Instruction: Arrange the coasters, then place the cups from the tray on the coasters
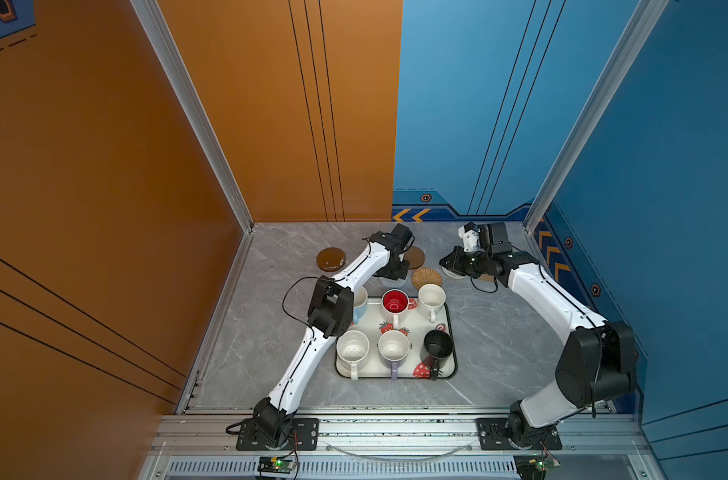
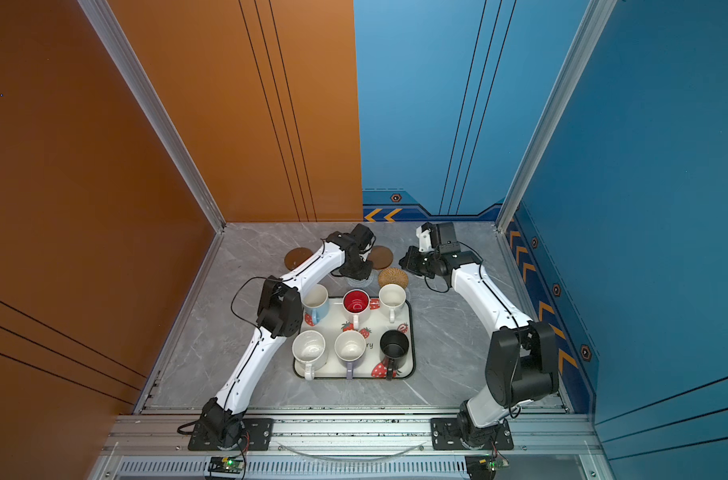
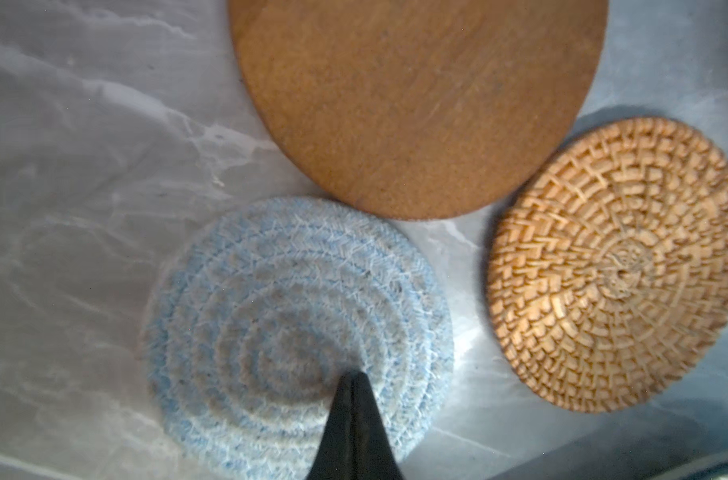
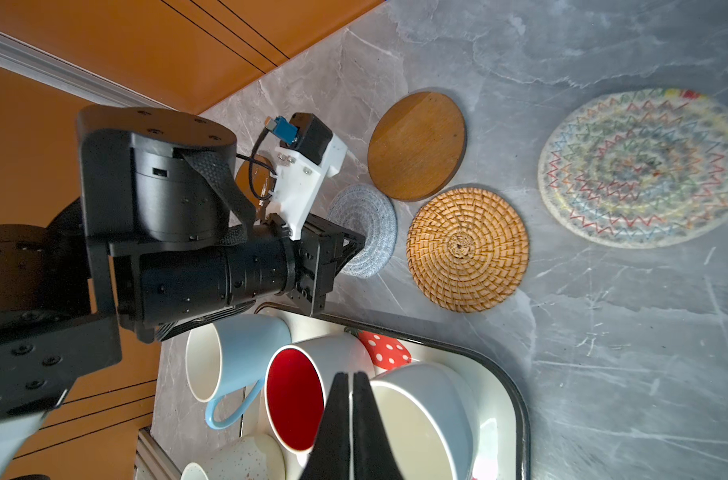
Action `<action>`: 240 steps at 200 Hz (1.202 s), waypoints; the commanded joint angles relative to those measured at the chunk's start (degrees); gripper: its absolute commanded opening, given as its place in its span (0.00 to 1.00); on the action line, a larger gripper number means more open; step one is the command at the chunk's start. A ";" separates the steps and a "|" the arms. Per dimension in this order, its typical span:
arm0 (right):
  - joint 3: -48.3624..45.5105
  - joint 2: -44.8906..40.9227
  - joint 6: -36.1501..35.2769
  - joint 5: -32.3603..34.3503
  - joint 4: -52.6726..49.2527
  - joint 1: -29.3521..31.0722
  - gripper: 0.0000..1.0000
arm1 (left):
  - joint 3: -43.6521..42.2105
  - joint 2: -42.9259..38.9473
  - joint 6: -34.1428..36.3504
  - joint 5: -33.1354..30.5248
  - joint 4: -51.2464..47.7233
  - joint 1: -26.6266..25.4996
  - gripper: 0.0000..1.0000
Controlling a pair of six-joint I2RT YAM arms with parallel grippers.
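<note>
My left gripper's shut fingers press the coaster's middle and the way is open. It should keep sliding the grey-white coaster until it gets to the lone brown disc.
My left gripper is shut, its tips resting on the middle of a grey-white woven coaster just beyond the tray. Beside it lie a brown disc and a tan rattan coaster. Another brown disc lies apart at the far left. My right gripper is shut and empty, hanging above a second woven round. On the tray stand the light blue, red-inside, cream, speckled, lavender and black cups.
The left arm's elbow hangs over the tray's left edge and partly hides the light blue cup. An orange wall closes the left side, a blue wall the right. An aluminium rail runs along the front.
</note>
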 commanded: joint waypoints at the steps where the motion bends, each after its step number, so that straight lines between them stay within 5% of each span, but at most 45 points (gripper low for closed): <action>1: -0.86 -1.31 -0.54 -0.50 -0.75 -0.30 0.00 | -1.20 2.23 -1.28 -2.72 -1.86 2.13 0.00; 240: -1.05 -1.32 0.16 -0.59 -1.10 -0.65 0.00 | 2.41 4.33 -2.38 -2.33 -1.74 13.02 0.00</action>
